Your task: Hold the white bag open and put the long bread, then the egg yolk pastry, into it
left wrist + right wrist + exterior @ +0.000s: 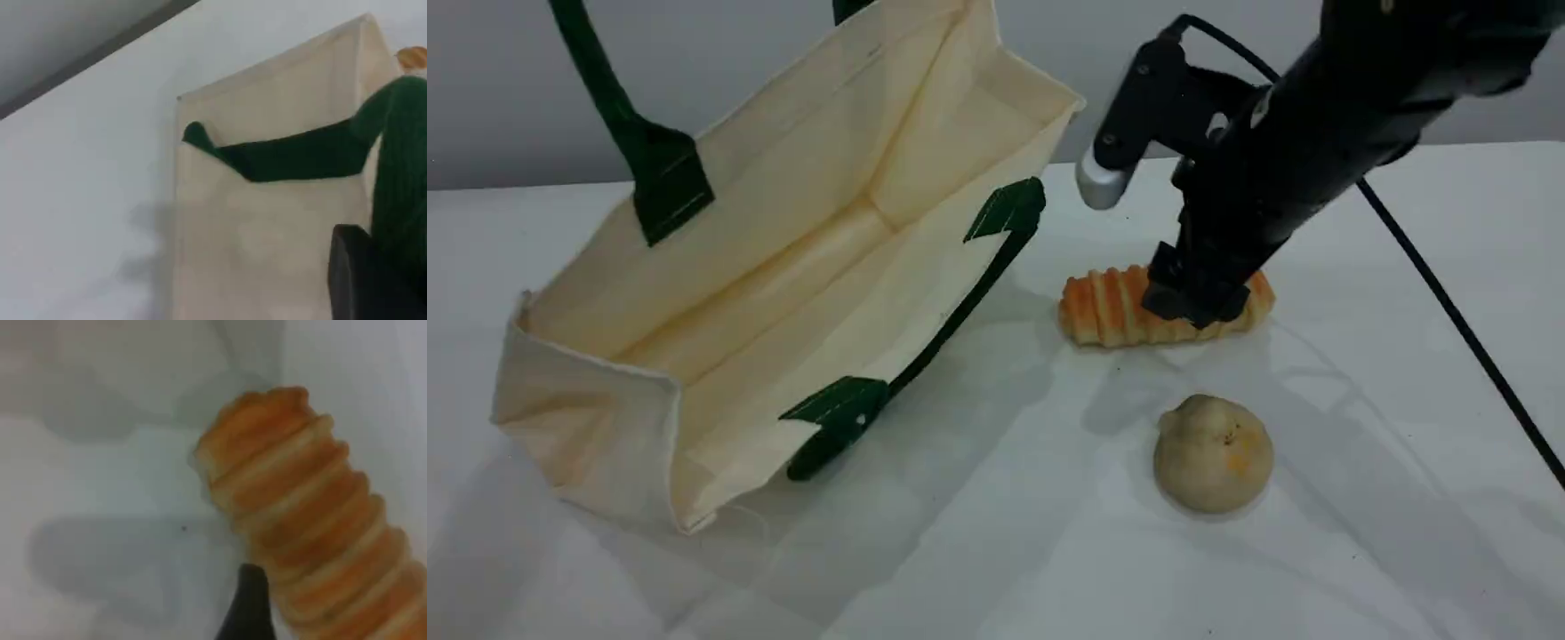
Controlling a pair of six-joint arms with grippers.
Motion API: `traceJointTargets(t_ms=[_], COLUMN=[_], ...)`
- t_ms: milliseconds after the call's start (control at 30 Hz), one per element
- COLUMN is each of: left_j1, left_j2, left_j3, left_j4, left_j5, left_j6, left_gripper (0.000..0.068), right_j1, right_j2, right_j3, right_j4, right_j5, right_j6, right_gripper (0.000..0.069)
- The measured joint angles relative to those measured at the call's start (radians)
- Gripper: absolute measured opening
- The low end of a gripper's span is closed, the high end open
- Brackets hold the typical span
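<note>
I can see the white bag's sides slope down to a long creased bottom [774, 290], so the long bread [1110, 308] will settle lengthwise along it when I lower it in.
The white bag [783, 267] lies on its side at the left, its mouth gaping toward the middle. Its upper green handle [618, 116] rises out of the top edge. My left gripper is outside the scene view; in the left wrist view its black fingertip [363, 280] is shut on the green strap [400, 173]. The long bread [1112, 311] lies on the table right of the bag. My right gripper [1193, 307] is down over it, jaws open and straddling it, one fingertip [248, 603] beside the bread [300, 513]. Nearer the camera sits the egg yolk pastry [1214, 453].
The bag's lower handle [951, 324] hangs folded over the rim above the white table [1005, 551], between the bag's mouth and the bread. A black cable [1449, 311] runs from the right arm across the table's right side. A grey wall stands behind the table.
</note>
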Motion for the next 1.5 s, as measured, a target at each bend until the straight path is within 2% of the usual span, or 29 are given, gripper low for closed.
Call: traceJointTargets(t_ms=[133,633,1300,1367,1500], left_j1=[0.0,0.0,0.0,0.0,0.0], left_j2=[0.0,0.0,0.0,0.0,0.0], left_j3=[0.0,0.0,0.0,0.0,0.0], left_j4=[0.05,0.046,0.045,0.045,0.045], left_j5=[0.0,0.0,0.0,0.0,0.0], left_j6=[-0.028,-0.028,-0.028,-0.028,-0.028], left_gripper=[0.0074,0.0074,0.0074,0.0074,0.0074], right_j1=[0.001,0.001,0.001,0.001,0.001], right_j2=[0.021,0.129,0.191,0.196,0.198], right_j3=[0.0,-0.111,-0.12,-0.12,-0.12], right_j4=[0.001,0.001,0.001,0.001,0.004], right_j5=[-0.035,-0.024,-0.041,-0.041,-0.035], right_j6=[0.0,0.003,0.004,0.006,0.006], right_gripper=[0.0558,0.0558,0.0557,0.0549,0.0482])
